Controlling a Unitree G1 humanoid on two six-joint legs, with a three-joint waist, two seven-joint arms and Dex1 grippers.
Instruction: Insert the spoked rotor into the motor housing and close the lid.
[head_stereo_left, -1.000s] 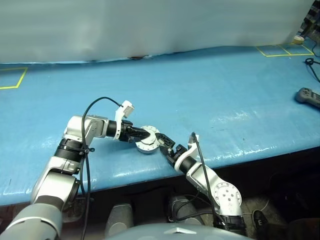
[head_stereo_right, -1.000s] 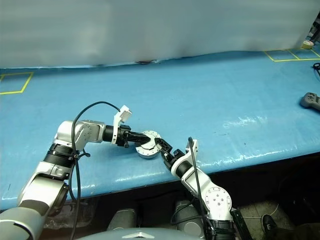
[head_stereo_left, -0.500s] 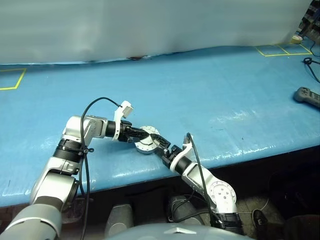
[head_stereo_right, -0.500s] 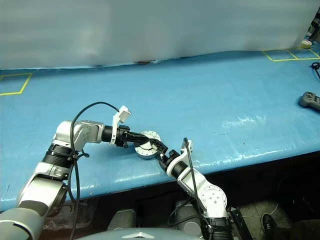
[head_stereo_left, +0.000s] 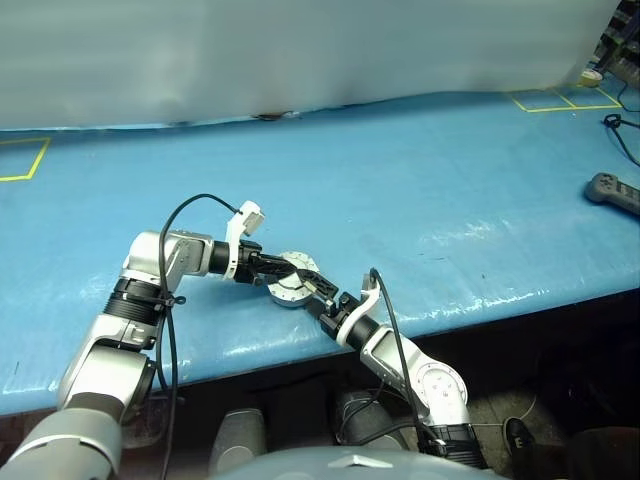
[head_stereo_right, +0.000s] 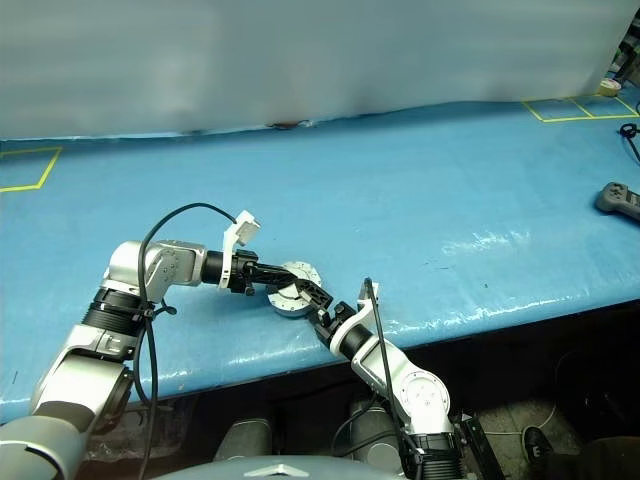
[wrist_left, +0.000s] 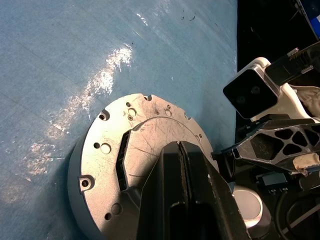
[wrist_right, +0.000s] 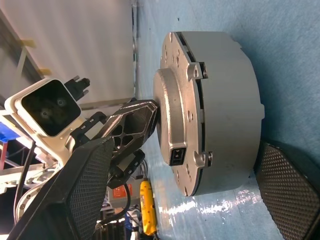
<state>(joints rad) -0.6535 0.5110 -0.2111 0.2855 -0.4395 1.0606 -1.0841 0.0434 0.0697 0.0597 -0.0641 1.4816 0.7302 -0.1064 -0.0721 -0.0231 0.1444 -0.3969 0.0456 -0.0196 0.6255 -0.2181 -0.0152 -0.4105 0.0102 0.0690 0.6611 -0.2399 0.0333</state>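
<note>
The lid (wrist_right: 187, 127) still has an open, dark gap (wrist_right: 201, 107) between it and the side of the housing, so it needs to be pressed fully shut before I lift the housing.
The motor housing (head_stereo_left: 290, 292) sits on the blue table near its front edge. The lid (wrist_left: 112, 150) lies on top of it, plain face with raised centre circle outward, and a thin seam runs between lid and housing wall (wrist_right: 227, 107). My left gripper (head_stereo_left: 283, 272) is shut, and its fingertips (wrist_left: 181, 150) rest on the lid's raised centre. My right gripper (head_stereo_left: 320, 298) is open at the housing's near right side. Its mesh pads (wrist_right: 85, 185) stand on either side of the housing without touching it. The spoked rotor is hidden.
The blue table's (head_stereo_left: 450, 170) front edge runs under the right gripper's wrist. A dark hand controller (head_stereo_left: 613, 190) lies at the far right. Yellow tape marks (head_stereo_left: 25, 160) sit at the far left and back right. A grey wall backs the table.
My right forearm has swung slightly left and its wrist has turned a little, bringing the open gripper closer around the housing. The left gripper and the housing stay put.
</note>
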